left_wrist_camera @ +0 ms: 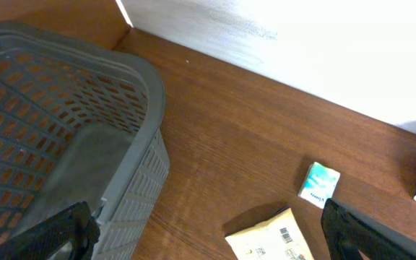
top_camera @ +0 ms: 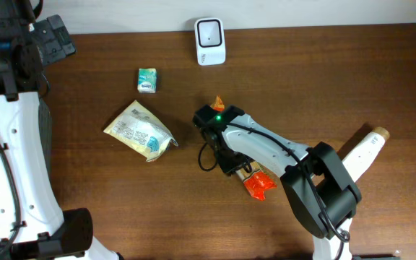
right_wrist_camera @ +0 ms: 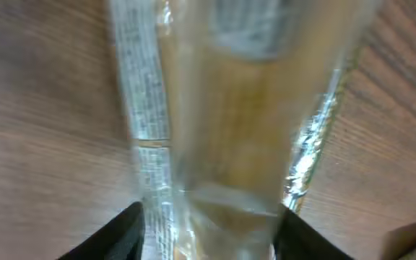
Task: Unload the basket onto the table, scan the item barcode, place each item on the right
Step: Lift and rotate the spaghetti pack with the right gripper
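The packet's printed back [right_wrist_camera: 143, 87] is facing up under my right gripper. Next, I grab the packet by a long edge and turn that back to face the white scanner [top_camera: 210, 42].
A clear packet [right_wrist_camera: 237, 108] with printed text and orange ends fills the right wrist view, blurred. My right gripper [right_wrist_camera: 211, 235] has one dark finger against each long edge of it, shut on its width. From above, the gripper [top_camera: 230, 162] is at mid-table and an orange end of the packet [top_camera: 260, 185] sticks out beside it. The white scanner [top_camera: 210, 41] stands at the table's back edge, well apart from the packet. My left gripper [left_wrist_camera: 211, 242] hangs open and empty at the far left, above bare wood beside a basket.
A cream pouch [top_camera: 139, 130] with a barcode and a small teal box [top_camera: 146, 79] lie left of centre. The grey basket [left_wrist_camera: 63, 130] sits at the far left. A small orange piece [top_camera: 219, 102] shows behind the right wrist. A white object with a tan tip [top_camera: 367, 148] lies right.
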